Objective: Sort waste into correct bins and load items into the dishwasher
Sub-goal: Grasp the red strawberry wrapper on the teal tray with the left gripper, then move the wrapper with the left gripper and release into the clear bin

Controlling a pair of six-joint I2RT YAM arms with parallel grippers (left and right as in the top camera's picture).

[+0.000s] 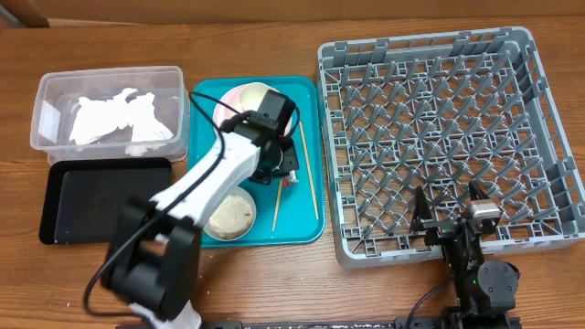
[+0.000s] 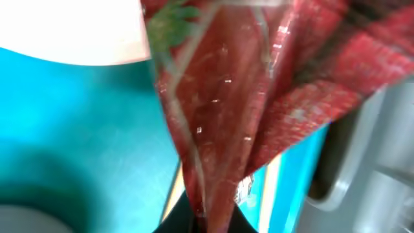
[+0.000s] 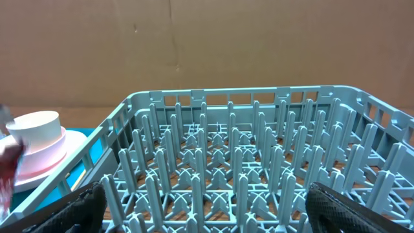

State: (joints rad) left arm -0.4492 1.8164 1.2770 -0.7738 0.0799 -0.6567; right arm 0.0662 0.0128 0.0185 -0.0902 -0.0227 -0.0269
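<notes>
I should keep my left gripper moving toward the napkins (image 1: 137, 117) and release there, with the red strawberry wrapper (image 2: 223, 97) free of the teal tray and the clear tub open.
My left gripper (image 1: 285, 172) is over the teal tray and shut on the red strawberry wrapper (image 2: 246, 97), which fills the left wrist view and is pinched at its lower end (image 2: 217, 217). The wrapper shows faintly in the overhead view (image 1: 291, 181). A white cup (image 1: 251, 97) stands on the pink plate (image 1: 224, 102) at the tray's back. A bowl holding rice (image 1: 228, 217) sits at the tray's front. Two chopsticks (image 1: 311, 174) lie on the tray. The clear tub (image 1: 50, 110) holds white napkins (image 1: 114, 117). The black tray (image 1: 101, 201) lies in front of it. My right gripper (image 1: 450, 219) is open over the grey rack (image 1: 448, 128).
The teal serving tray (image 1: 306, 233) sits between the bins and the rack. The right wrist view shows the rack's pegs (image 3: 259, 162) between my open fingers (image 3: 207, 213), with the cup (image 3: 35, 129) and plate beyond its left wall.
</notes>
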